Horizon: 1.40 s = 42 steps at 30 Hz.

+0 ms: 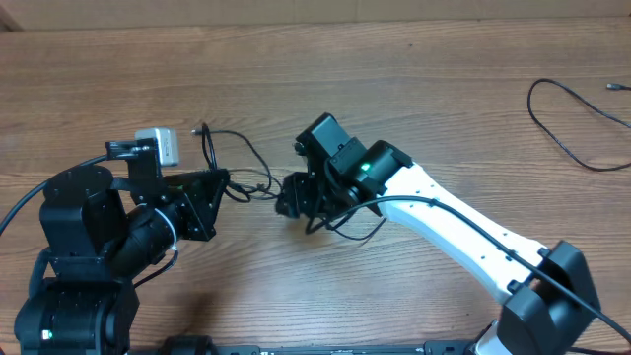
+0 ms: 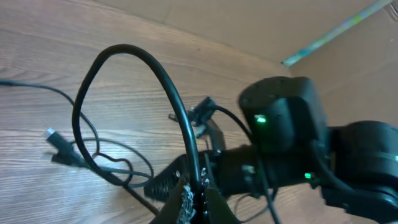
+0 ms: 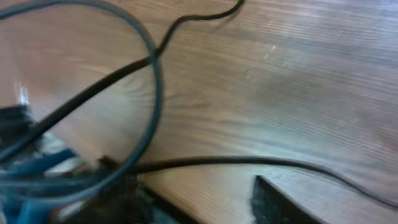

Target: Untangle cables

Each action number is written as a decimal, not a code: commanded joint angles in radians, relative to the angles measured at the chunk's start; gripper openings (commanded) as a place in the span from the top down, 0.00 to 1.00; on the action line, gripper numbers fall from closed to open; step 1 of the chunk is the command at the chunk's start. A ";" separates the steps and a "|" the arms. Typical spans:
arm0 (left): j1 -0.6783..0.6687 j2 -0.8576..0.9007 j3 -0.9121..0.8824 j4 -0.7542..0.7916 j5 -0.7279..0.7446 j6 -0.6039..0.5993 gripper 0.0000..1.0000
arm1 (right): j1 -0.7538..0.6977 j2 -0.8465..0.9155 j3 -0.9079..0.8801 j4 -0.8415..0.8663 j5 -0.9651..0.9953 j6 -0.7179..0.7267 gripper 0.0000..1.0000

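Observation:
The small plug's cable [image 1: 235, 134] bends back over the tangle, so next my right gripper pulls that cable's end clear toward its own side and then takes the tangle [image 1: 254, 189] near my left gripper first.
A tangle of thin black cables [image 1: 245, 170] lies on the wooden table between my two arms, with a small plug [image 1: 201, 128] at its upper left. My left gripper [image 1: 229, 187] points right into the tangle. In the left wrist view that gripper [image 2: 194, 200] is shut on a cable [image 2: 127, 53] that arches up and left in a loop. My right gripper [image 1: 287, 202] faces it from the right, low over the tangle. In the right wrist view this gripper [image 3: 186, 179] is open, and one cable [image 3: 211, 162] runs across just ahead of the tips.
Another black cable [image 1: 567, 133] lies apart at the far right, with a plug [image 1: 618, 88] at its end. A cardboard wall [image 1: 296, 12] borders the table's back edge. The right arm's white link [image 1: 463, 232] crosses the lower right.

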 commanded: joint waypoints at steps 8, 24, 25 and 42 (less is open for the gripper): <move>-0.006 -0.007 0.147 0.089 0.022 0.005 0.96 | -0.022 0.008 -0.002 -0.010 0.251 -0.069 0.94; -0.006 -0.003 0.237 -0.028 -0.110 0.004 0.96 | -0.089 0.008 -0.002 -0.292 0.486 0.111 0.96; -0.006 -0.003 0.237 -0.034 -0.110 0.004 0.96 | -0.089 0.006 -0.002 -0.317 0.485 0.112 0.96; -0.006 0.044 0.235 -0.092 -0.110 -0.196 0.96 | -0.089 -0.447 -0.002 -0.535 0.612 0.193 0.72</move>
